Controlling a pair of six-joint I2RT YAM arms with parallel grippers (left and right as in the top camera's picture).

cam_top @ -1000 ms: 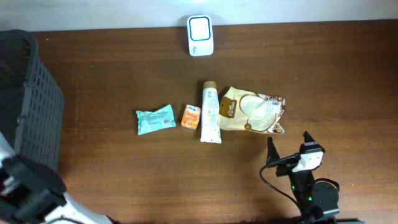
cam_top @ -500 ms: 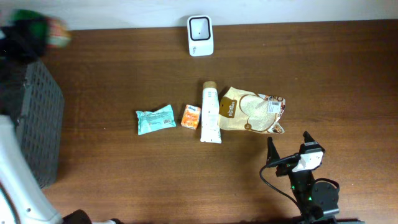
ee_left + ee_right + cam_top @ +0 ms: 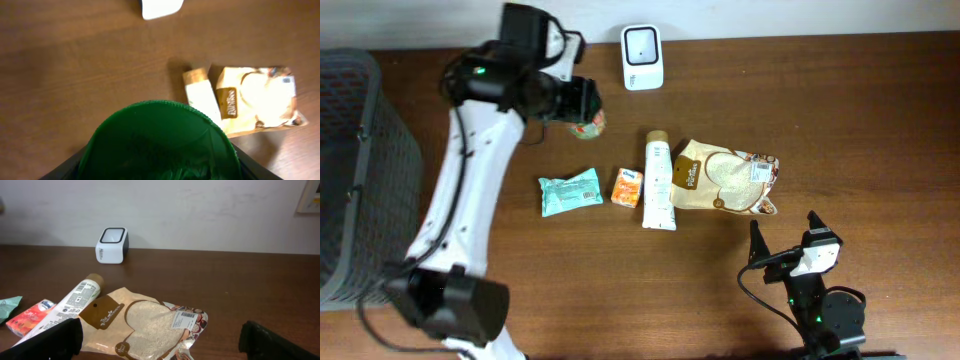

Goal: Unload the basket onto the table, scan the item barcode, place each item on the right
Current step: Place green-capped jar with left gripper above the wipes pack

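The green-topped container [image 3: 589, 126] hangs clear, and the spot [image 3: 611, 152] behind the orange pack is open. My left gripper should go on going down until the container stands there.
My left gripper [image 3: 582, 106] is shut on a round green-topped container [image 3: 589, 123], held above the table just left of and in front of the white scanner [image 3: 642, 44]. In the left wrist view the green container [image 3: 160, 135] fills the lower frame between the dark jaws, and the scanner [image 3: 160, 7] shows at the top edge. My right gripper [image 3: 783, 226] stands open low at the front right, nothing between its fingers [image 3: 50, 339]. No barcode on the container shows.
A teal packet [image 3: 570, 192], a small orange pack [image 3: 627, 187], a white tube [image 3: 658, 180] and a rice bag [image 3: 728, 178] lie in a row mid-table. A dark mesh basket [image 3: 360, 150] stands at the left edge.
My left arm has swung from over the basket at the far left across to the right, carrying the green-topped container to a spot near the scanner. The right arm has not moved.
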